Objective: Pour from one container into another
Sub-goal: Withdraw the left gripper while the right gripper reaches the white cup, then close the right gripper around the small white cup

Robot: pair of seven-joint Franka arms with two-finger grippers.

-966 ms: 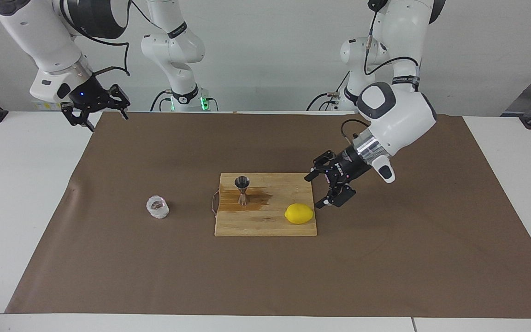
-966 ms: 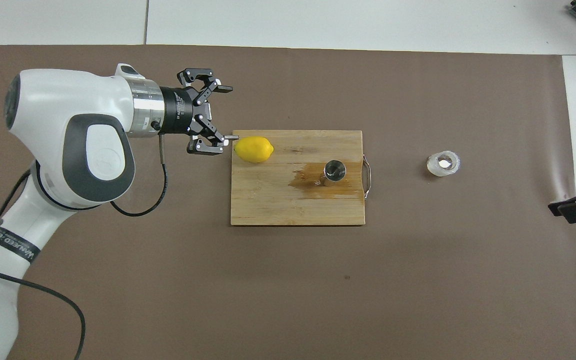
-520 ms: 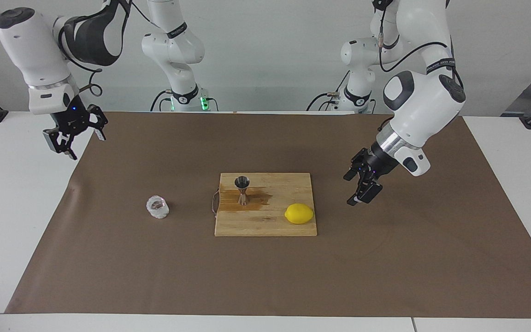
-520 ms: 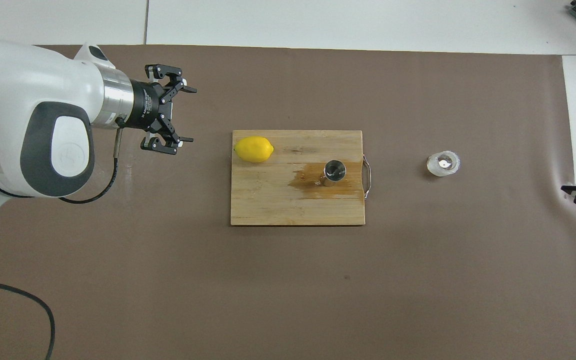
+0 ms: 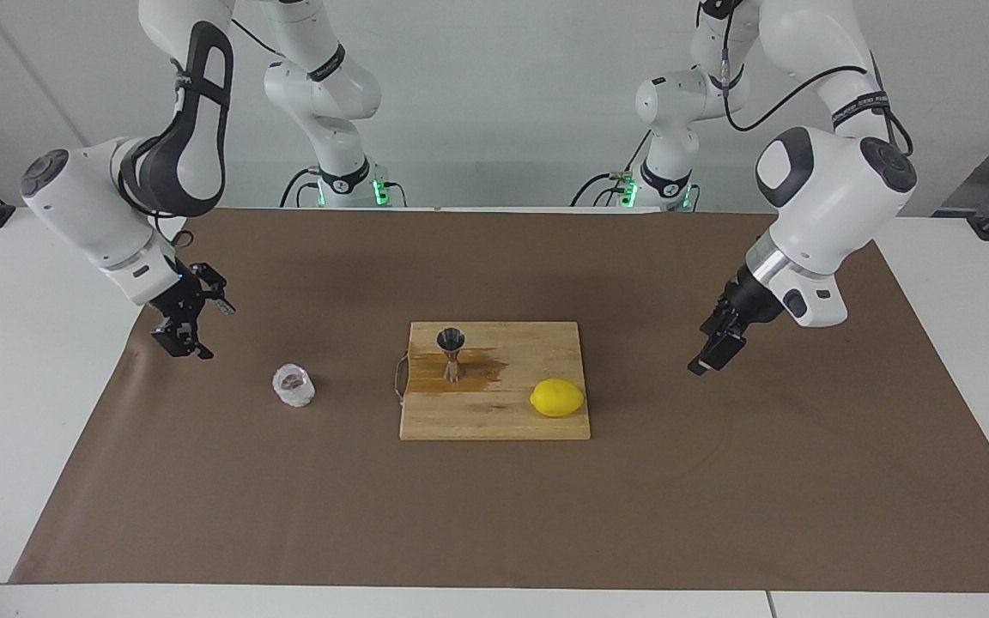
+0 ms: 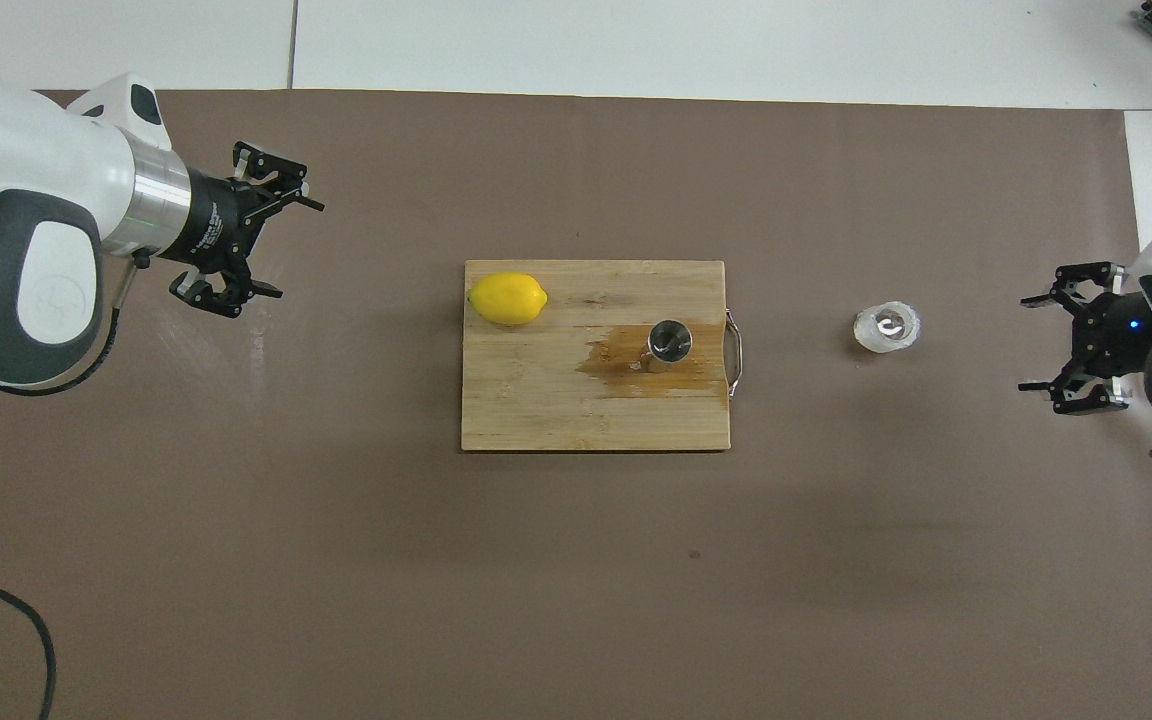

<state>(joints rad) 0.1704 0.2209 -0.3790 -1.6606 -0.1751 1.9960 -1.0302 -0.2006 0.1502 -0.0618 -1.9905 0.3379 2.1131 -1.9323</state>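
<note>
A wet stain [image 6: 629, 366] is all around the steel hourglass jigger, so the clear faceted glass cup [image 6: 887, 326] will drip stray drops when the robot carries and pours it.
The clear faceted glass cup [image 5: 293, 385] [image 6: 887, 327] stands on the brown mat, toward the right arm's end. The steel hourglass jigger [image 5: 451, 352] [image 6: 669, 342] stands upright on the wooden cutting board [image 5: 494, 421] [image 6: 536, 400], in a wet stain. My right gripper [image 5: 215, 333] [image 6: 1024, 344] is open and empty, low over the mat beside the cup, apart from it, jaws facing it. My left gripper [image 5: 700, 356] [image 6: 298, 250] is open and empty over the mat, off the board at the left arm's end.
A yellow lemon [image 5: 557, 397] [image 6: 507, 298] lies on the board's corner toward the left arm's end. A metal handle [image 6: 735, 352] is on the board's edge nearest the cup. The brown mat [image 5: 494, 515] covers most of the white table.
My left gripper drew away from the lemon toward its own end of the table. My right gripper came down from high over the mat's edge to beside the cup.
</note>
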